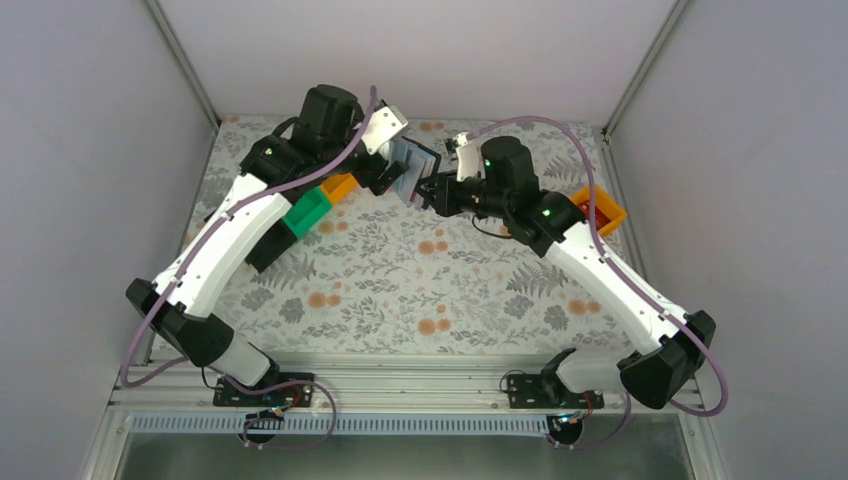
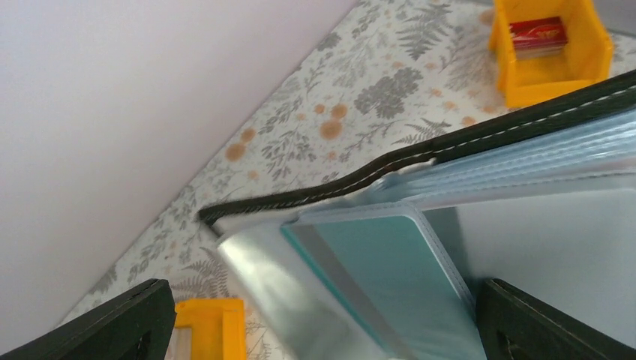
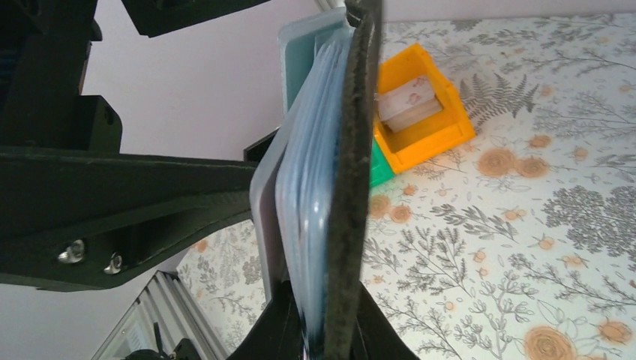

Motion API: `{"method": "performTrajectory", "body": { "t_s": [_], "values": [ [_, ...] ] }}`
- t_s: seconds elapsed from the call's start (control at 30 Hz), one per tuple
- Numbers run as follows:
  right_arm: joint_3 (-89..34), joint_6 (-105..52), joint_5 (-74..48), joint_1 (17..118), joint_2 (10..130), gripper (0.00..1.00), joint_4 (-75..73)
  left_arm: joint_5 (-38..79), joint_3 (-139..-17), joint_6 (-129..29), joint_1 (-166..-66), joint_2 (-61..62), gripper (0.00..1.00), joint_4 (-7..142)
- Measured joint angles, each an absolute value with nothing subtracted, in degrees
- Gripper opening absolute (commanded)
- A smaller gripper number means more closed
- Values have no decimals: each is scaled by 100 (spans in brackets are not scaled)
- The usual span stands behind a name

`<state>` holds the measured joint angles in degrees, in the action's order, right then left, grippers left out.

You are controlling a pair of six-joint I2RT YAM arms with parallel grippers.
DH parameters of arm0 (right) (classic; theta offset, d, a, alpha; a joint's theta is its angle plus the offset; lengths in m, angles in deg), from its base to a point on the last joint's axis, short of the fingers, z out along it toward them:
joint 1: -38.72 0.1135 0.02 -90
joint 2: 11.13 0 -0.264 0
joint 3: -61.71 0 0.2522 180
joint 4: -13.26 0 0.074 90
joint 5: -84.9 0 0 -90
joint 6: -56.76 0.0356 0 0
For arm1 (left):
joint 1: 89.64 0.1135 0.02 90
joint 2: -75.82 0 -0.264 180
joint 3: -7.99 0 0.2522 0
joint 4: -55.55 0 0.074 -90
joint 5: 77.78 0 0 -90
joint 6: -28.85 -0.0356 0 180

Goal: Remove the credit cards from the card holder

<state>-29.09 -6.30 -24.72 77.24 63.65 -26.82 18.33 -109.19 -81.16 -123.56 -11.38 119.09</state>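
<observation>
The teal card's sleeve (image 2: 390, 274) is broadside to my left gripper, which should therefore move back, turn and pinch the sleeve along with the black cover's end (image 2: 219, 212).
The black card holder (image 1: 418, 165) hangs in the air at the back of the table, opened, its clear sleeves fanned out. My right gripper (image 1: 432, 190) is shut on it; in the right wrist view the holder (image 3: 352, 150) stands edge-on between the gripper's (image 3: 322, 330) fingers. My left gripper (image 1: 392, 170) is open at the holder's other side. In the left wrist view the left gripper (image 2: 322, 300) has its fingers spread either side of a sleeve holding a teal card (image 2: 390, 270), under the holder's black stitched cover (image 2: 480, 135). I cannot tell whether a finger touches the sleeve.
An orange tray (image 1: 600, 210) at the right holds a red card (image 2: 536, 36). A second orange tray (image 1: 340, 185) holds a pale card (image 3: 409, 101), beside a green tray (image 1: 308, 212) and a black tray (image 1: 265, 250) under the left arm. Walls enclose the table.
</observation>
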Motion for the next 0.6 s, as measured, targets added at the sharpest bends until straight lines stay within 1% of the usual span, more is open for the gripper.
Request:
{"method": "performTrajectory", "body": {
  "t_s": [0.17, 0.3, 0.6],
  "values": [
    [-2909, -648, -2341, 7709, 6365, 4, -2781, 1446, -10937, -8011, -12362, -1230, 100, 11916],
    [-2854, -726, -2542, 7709, 6287, 4, -2685, 1444, -10935, -7989, -12183, -1162, 100, 11914],
    [-2649, -1349, -3353, 7715, 5852, 4, -2407, 2580, -10843, -8206, -11798, -565, 100, 12274]
  ]
}}
